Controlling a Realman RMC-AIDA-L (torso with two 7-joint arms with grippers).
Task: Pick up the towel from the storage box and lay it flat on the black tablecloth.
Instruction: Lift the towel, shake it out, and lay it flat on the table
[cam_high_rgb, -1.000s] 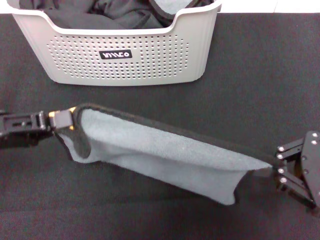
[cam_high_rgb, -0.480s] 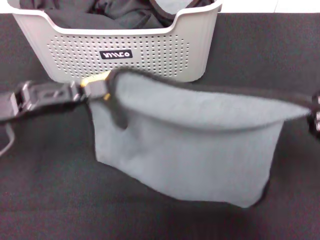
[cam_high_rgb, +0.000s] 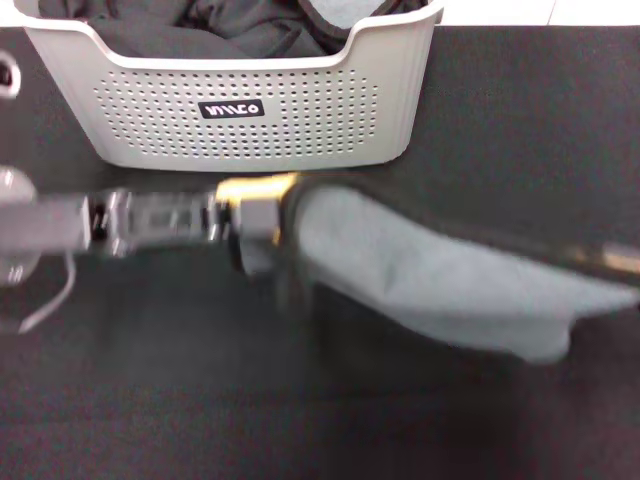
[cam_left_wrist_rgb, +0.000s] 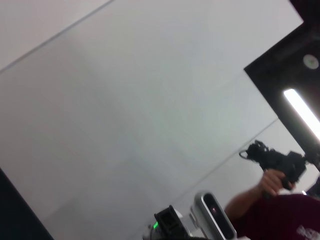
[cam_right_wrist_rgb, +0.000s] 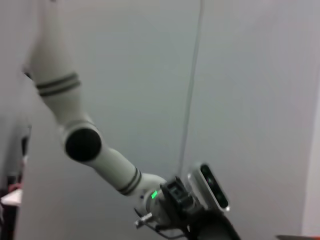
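Observation:
The towel's loose end hangs below its held edge, so the robot should lower both grippers toward the storage box's base to spread the towel out flat.
The towel hangs grey-teal side up, stretched between my two grippers above the black tablecloth, just in front of the storage box. My left gripper, blurred by motion, is shut on the towel's left corner. My right gripper shows only as a dark blurred streak at the right edge, holding the towel's other end. The wrist views point upward and show no towel.
Dark grey-black cloths fill the storage box at the back. The right wrist view shows my white left arm against a wall. The left wrist view shows a person in a dark red shirt.
Both grippers have swung the towel: it rose and spread wide half a second ago, and now it sits higher and narrower, with the left gripper shifted right.

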